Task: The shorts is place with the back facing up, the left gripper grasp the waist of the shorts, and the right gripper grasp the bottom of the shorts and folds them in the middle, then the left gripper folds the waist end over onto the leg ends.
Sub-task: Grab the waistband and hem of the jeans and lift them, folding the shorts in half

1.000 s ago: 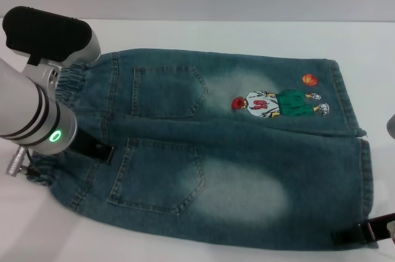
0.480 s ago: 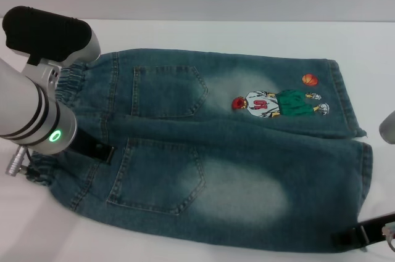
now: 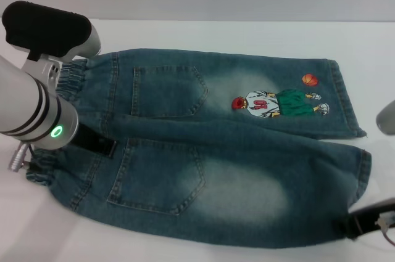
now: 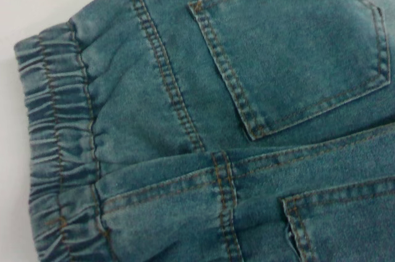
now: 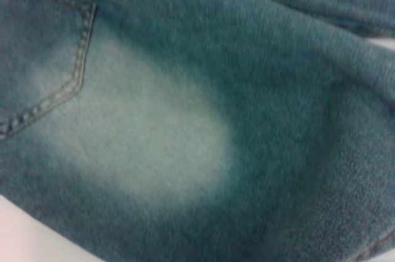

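Observation:
My left gripper is above the denim (image 3: 116, 161) by the near pocket, away from the shorts' near waist corner (image 3: 41, 176), so it should retreat and grip that corner before folding.
The blue denim shorts (image 3: 234, 151) lie back side up on the white table (image 3: 203, 31), with both patch pockets showing. The ruffled waist (image 3: 71, 80) is at the left and the leg hems are at the right. My left gripper (image 3: 95, 143), on the green-ringed arm, is over the waist near where the two halves meet. The left wrist view shows the gathered waist (image 4: 55, 139) and a pocket (image 4: 296, 46) from close up. My right gripper (image 3: 361, 224) is at the near leg's hem (image 3: 365, 172) and is shut on its lower corner, which curls up. The right wrist view is filled with faded denim (image 5: 185, 120).
The far leg's hem (image 3: 345, 98) lies flat, next to the cartoon print (image 3: 281, 103). Bare white table surrounds the shorts on the far side and at the near left. A grey part of the right arm (image 3: 387, 119) shows at the right edge.
The near leg's hem has gone from straight and flat to curled and drawn in as the right gripper pulled its corner. The left arm has shifted slightly away from me.

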Motion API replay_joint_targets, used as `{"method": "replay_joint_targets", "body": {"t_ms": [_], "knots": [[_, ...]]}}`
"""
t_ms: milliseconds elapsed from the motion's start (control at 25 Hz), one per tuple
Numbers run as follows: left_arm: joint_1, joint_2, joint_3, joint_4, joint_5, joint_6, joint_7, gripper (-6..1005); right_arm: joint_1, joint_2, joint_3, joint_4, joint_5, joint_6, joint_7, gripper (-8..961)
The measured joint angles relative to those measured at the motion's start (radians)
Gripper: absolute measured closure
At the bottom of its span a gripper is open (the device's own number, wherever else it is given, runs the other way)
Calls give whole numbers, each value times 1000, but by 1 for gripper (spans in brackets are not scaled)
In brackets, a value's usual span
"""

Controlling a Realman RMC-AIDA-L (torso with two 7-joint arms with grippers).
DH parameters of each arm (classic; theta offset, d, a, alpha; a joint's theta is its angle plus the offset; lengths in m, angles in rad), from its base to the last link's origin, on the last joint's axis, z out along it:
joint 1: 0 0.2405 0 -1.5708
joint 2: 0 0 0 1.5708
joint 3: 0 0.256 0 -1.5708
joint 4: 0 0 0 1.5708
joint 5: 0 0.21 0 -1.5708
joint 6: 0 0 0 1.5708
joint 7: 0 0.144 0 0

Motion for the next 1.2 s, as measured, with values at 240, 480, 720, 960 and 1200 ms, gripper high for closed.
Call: {"method": "replay_joint_targets", "body": {"t_ms": [240,480,720,960,1200], "knots": [[2,1,-5,-2,-2,27,-3,950,-14,1,56,34,35,-91,-34,916],[10,2,-14,-13,-3,56,-3,949,-10,1,123,0,138,-210,-101,916],[31,3,-22,-43,-4,89,-5,947,-14,1,170,-48,221,-277,-159,916],[46,5,-39,-87,11,52,-10,946,-3,0,192,-119,307,-289,-193,916],[54,11,-71,-103,73,-17,-16,944,-3,1,185,-124,309,-290,-198,916]]}}
